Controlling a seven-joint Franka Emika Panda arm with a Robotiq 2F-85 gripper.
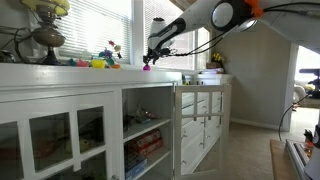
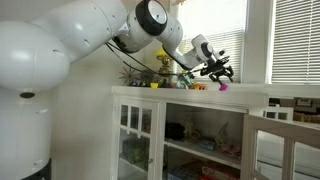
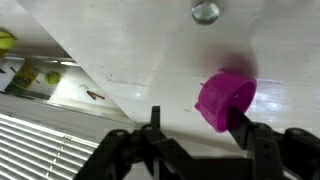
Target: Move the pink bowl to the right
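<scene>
The pink bowl (image 3: 221, 98) is tipping against one finger of my open gripper. Next, I rise clear of it, turn, and come down at the pink bowl's rim (image 3: 236, 96).
The pink bowl (image 3: 224, 98) is a small magenta cup on the white counter top (image 3: 120, 60), tipped on its side against my right finger. My gripper (image 3: 192, 122) is open, with its fingers spread wider than the bowl and the left finger standing apart from it. In both exterior views the gripper (image 1: 150, 56) (image 2: 217, 73) hangs just above the bowl (image 1: 147, 67) (image 2: 223, 87) on the counter. I cannot tell whether the right finger reaches inside the bowl's rim.
Yellow, green and pink toys (image 1: 97, 62) and a lamp (image 1: 45, 38) stand further along the counter by the window. A small silver round thing (image 3: 205, 12) lies near the bowl. A white cabinet door (image 1: 198, 115) stands open below.
</scene>
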